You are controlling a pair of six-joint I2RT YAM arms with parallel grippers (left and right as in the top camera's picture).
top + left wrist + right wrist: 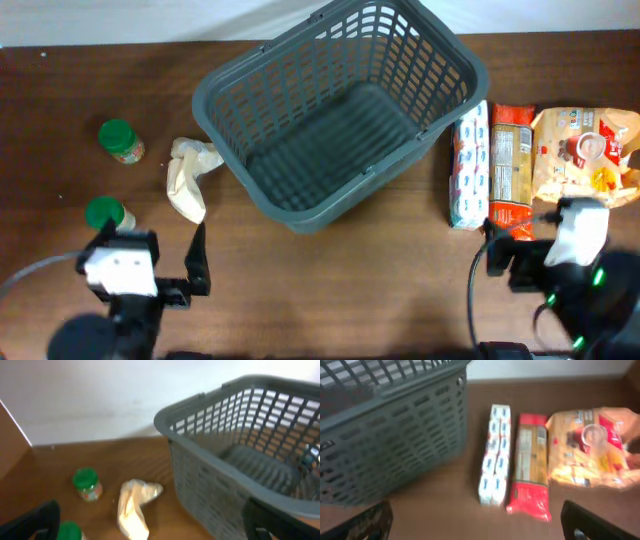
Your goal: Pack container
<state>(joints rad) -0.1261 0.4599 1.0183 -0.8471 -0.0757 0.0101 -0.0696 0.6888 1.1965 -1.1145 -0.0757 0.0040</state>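
Note:
My left gripper should go to the basket's front rim (372,178) next and, with my right gripper, straighten the dark grey basket (335,130) before packing, because it stands crooked to the back wall.
The dark grey basket (340,110) stands empty at the table's back middle; it also shows in the left wrist view (235,460) and the right wrist view (390,430). My left gripper (195,265) is open and empty, near the front left, below a crumpled cream bag (188,175). My right gripper (505,255) is open and empty at the front right, just below a red-and-tan packet (512,165). In the wrist views the fingers are wide apart with nothing between them (150,527) (475,522).
Two green-lidded jars (120,140) (105,213) stand at the left. A white-and-blue pack (470,165) and an orange snack bag (585,150) lie right of the basket, beside the packet (530,467). The cream bag shows in the left wrist view (132,507).

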